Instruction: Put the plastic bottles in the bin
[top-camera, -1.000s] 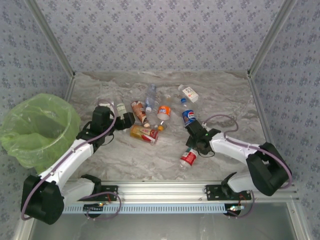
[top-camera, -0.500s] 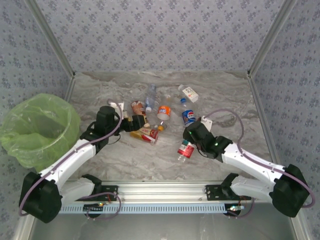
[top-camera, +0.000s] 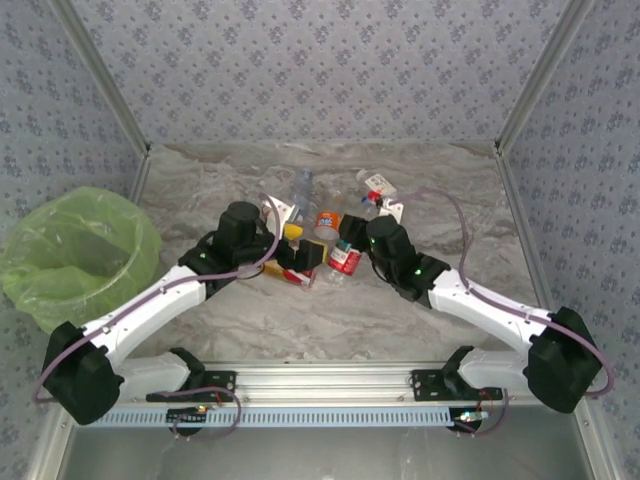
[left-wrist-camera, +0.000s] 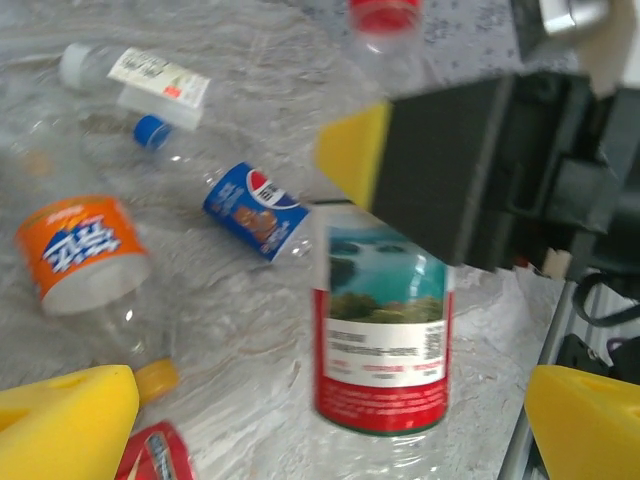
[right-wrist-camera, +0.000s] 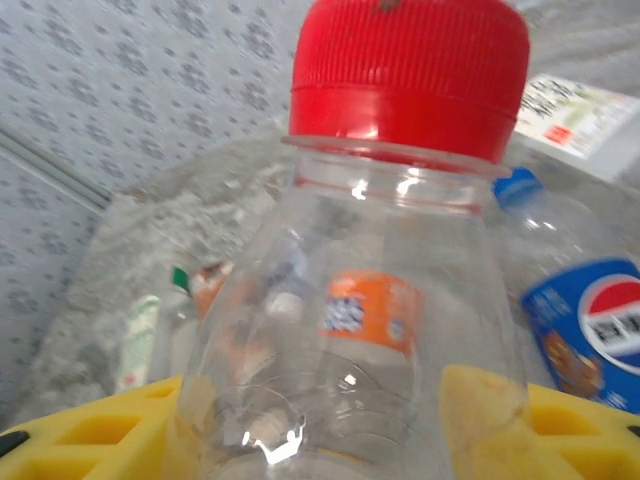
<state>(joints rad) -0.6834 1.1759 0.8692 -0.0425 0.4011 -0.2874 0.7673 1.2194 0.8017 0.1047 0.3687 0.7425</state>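
Note:
My left gripper should take the red-capped bottle by its red-and-white label (left-wrist-camera: 382, 365) and carry it to the green-bagged bin (top-camera: 82, 250), since the bin stands outside my right gripper's reach.
My right gripper (top-camera: 350, 248) (right-wrist-camera: 320, 420) is shut on a clear bottle with a red cap (right-wrist-camera: 405, 70) and a red-and-white label (top-camera: 345, 259) (left-wrist-camera: 385, 340), holding it upright above the table's middle. My left gripper (top-camera: 300, 252) (left-wrist-camera: 330, 430) stands open right beside it, its yellow fingers (left-wrist-camera: 65, 420) wide on either side of the bottle's lower end without touching. More plastic bottles lie behind: orange-labelled (top-camera: 327, 222) (left-wrist-camera: 80, 250), blue Pepsi (left-wrist-camera: 255, 208), white-labelled (top-camera: 380, 187) (left-wrist-camera: 155, 78). The green-bagged bin (top-camera: 40, 290) stands at far left.
A red-labelled bottle (left-wrist-camera: 155, 455) lies under my left gripper, with a clear one (top-camera: 302, 185) farther back. Patterned walls and metal posts (top-camera: 105, 85) close in the marble table (top-camera: 300, 320). The two arms nearly meet at the centre.
My right gripper lifted the red-labelled bottle off the near table and carried it up and left to the centre. My left arm swung right to meet it, staying open.

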